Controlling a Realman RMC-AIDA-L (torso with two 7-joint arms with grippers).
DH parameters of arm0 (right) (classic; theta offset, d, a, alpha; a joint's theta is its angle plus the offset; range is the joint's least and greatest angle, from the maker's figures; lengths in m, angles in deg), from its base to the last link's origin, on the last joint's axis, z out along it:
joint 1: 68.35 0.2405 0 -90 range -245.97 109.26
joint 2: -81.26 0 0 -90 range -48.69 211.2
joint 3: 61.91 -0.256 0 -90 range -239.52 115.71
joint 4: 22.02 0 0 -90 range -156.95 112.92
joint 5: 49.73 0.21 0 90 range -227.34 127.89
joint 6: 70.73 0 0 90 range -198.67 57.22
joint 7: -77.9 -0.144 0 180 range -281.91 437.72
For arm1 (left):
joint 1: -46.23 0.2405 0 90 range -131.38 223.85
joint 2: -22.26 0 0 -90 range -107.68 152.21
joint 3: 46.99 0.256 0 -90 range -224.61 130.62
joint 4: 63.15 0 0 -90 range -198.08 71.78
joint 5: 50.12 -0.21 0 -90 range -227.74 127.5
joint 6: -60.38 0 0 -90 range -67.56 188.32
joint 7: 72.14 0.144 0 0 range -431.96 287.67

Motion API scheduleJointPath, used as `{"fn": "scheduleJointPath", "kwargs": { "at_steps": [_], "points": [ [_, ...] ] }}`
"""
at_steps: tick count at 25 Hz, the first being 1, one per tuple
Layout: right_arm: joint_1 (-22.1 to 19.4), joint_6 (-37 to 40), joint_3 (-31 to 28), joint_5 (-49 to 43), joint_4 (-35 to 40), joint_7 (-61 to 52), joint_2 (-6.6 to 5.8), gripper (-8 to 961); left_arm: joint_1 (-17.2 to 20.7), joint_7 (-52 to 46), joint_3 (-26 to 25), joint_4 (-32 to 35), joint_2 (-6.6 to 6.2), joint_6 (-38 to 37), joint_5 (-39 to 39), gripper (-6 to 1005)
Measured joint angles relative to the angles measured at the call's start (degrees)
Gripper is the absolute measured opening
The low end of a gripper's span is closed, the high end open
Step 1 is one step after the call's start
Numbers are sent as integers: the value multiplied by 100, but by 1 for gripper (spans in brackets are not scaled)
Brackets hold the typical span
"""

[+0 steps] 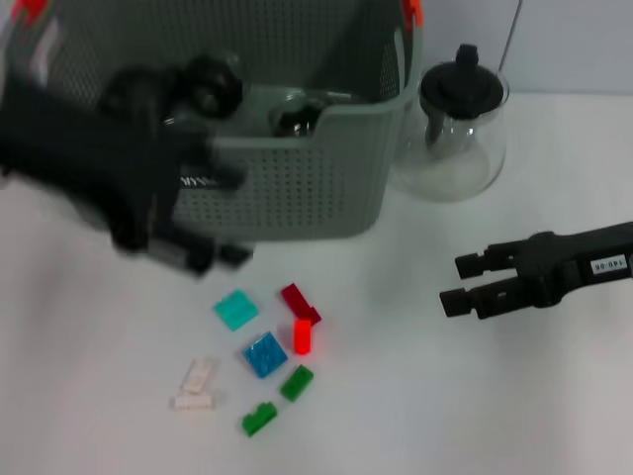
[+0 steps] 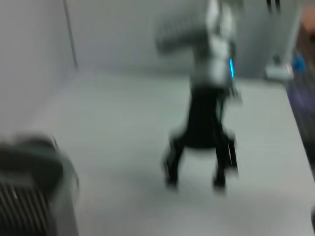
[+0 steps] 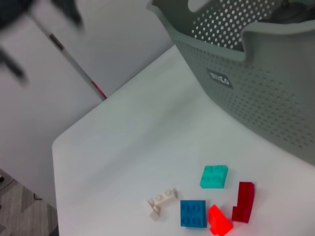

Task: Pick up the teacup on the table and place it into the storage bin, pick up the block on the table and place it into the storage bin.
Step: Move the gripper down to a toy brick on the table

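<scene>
The robot's open left gripper keeps moving toward the white blocks (image 1: 196, 387) until its fingers close around them, since a gap (image 1: 227, 372) separates those white blocks from the blue block.
The grey perforated storage bin (image 1: 297, 188) stands at the back of the table, also in the right wrist view (image 3: 266, 78). A glassy teacup (image 1: 297, 114) shows inside it, partly hidden by the wall. Several small blocks lie in front of the bin: teal (image 1: 236, 309), dark red (image 1: 299, 302), bright red (image 1: 303, 335), blue (image 1: 265, 354), two green (image 1: 296, 382) and white (image 1: 198, 376). My left gripper (image 1: 198, 259) is motion-blurred, just before the bin's front left wall. My right gripper (image 1: 453, 282) hovers open and empty to the right of the blocks, also seen blurred in the left wrist view (image 2: 197, 179).
A clear glass teapot (image 1: 463, 124) with a black lid stands right of the bin. The table's edge (image 3: 56, 162) runs beyond the white blocks in the right wrist view, with floor below it.
</scene>
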Motion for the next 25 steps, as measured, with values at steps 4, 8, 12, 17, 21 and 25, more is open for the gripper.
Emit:
{"fn": "scheduleJointPath", "kwargs": {
  "at_steps": [4, 8, 12, 17, 21, 25],
  "points": [
    [2, 0, -4, 2, -1, -43, -6, 946, 211, 110, 670, 0, 239, 113, -1297, 740],
    [0, -15, 12, 2, -4, -47, 2, 945, 354, 270, 1444, -29, 627, 366, -2917, 739],
    [-7, -31, 5, -12, -12, -30, 14, 945, 611, 300, 2365, -188, 811, 923, -3617, 739],
    [-21, -6, 3, -17, -15, -68, 13, 945, 702, 179, 3091, -559, 817, 1294, -3735, 738],
    [-54, -4, -3, -17, -15, -73, 12, 945, 704, 118, 3356, -806, 824, 1500, -3759, 737],
    [-75, -4, -4, -8, -15, -75, 8, 945, 711, 76, 3503, -930, 826, 1666, -3783, 736]
  ]
}}
